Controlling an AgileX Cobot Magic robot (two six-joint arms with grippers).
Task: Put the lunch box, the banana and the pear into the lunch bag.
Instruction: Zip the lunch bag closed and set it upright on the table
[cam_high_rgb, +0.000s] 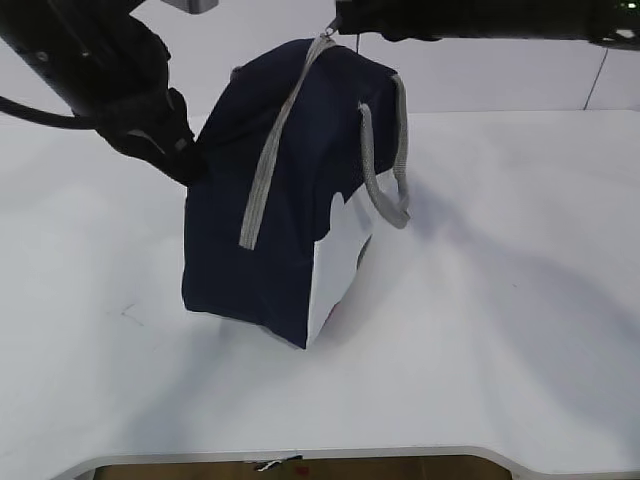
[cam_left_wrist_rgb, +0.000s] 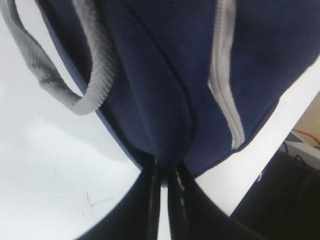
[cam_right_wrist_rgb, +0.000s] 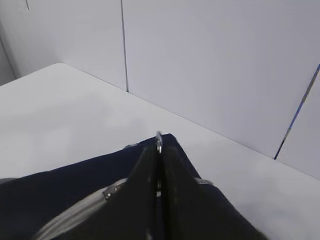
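The lunch bag is tilting up on its bottom corner (cam_high_rgb: 304, 343) with my right gripper high. I should bring the zipper pull (cam_high_rgb: 331, 28) down and set the bag steady before I pull further.
The navy lunch bag (cam_high_rgb: 270, 200) stands zipped shut on the white table, tilted, with its grey zipper (cam_high_rgb: 275, 140) running down its front and a grey handle (cam_high_rgb: 390, 160) hanging at the right. My left gripper (cam_high_rgb: 195, 160) is shut on a fold of the bag's navy fabric (cam_left_wrist_rgb: 167, 150) at its left side. My right gripper (cam_high_rgb: 340, 25) is shut on the metal zipper pull (cam_right_wrist_rgb: 159, 139) at the bag's top corner. The lunch box, the banana and the pear are out of view.
The white table (cam_high_rgb: 500, 300) spreads around the bag, with its front edge (cam_high_rgb: 300, 458) near the bottom. A white panelled wall (cam_right_wrist_rgb: 210, 60) stands behind the table. A second grey handle (cam_left_wrist_rgb: 75, 75) hangs on the bag's left side.
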